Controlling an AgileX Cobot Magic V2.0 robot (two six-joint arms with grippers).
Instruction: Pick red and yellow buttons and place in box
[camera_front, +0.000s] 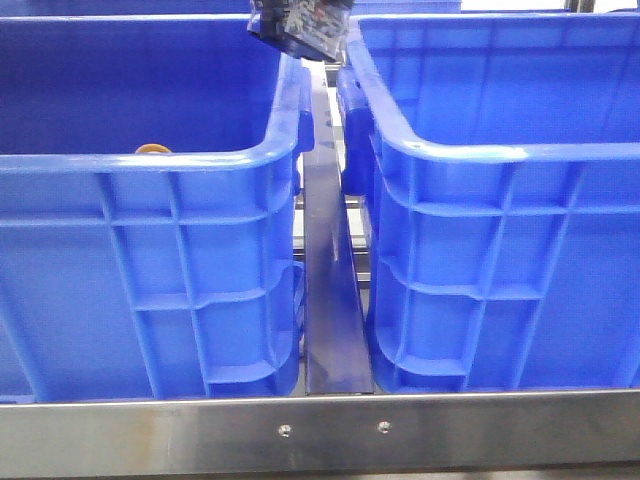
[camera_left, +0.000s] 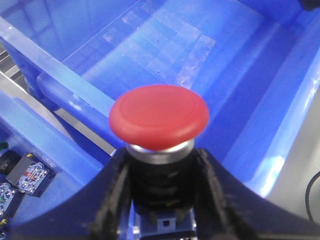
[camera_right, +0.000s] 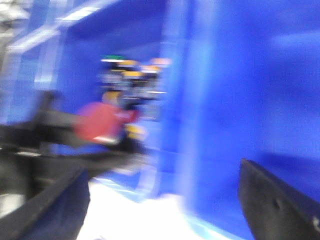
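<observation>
The red button (camera_right: 100, 122) should stay upright with its cap up when I lower it into the box, because it has a broad, blocky bottom side (camera_front: 314, 32).
My left gripper (camera_left: 160, 167) is shut on the red button (camera_left: 159, 116). Its black fingers (camera_left: 116, 190) clamp the dark and silver collar under the red cap. It hangs above the gap beside a blue crate (camera_left: 150, 45), close to that crate's rim. The blurred right wrist view shows the same red button (camera_right: 100, 122) held in a dark gripper. My right gripper (camera_right: 165, 200) is open and empty, its jaws wide apart, beside a blue wall. A yellow-orange cap (camera_front: 152, 149) peeks over the near rim of the left crate (camera_front: 150, 170).
Two identical blue crates stand side by side, the right one (camera_front: 480, 152) with a narrow gap and a metal strip (camera_front: 330, 300) between them. The held button's dark and grey base (camera_front: 300, 25) hangs over the gap at the back. Small parts (camera_left: 27, 175) lie in the neighbouring crate. Several blurred buttons (camera_right: 132, 80) show far off.
</observation>
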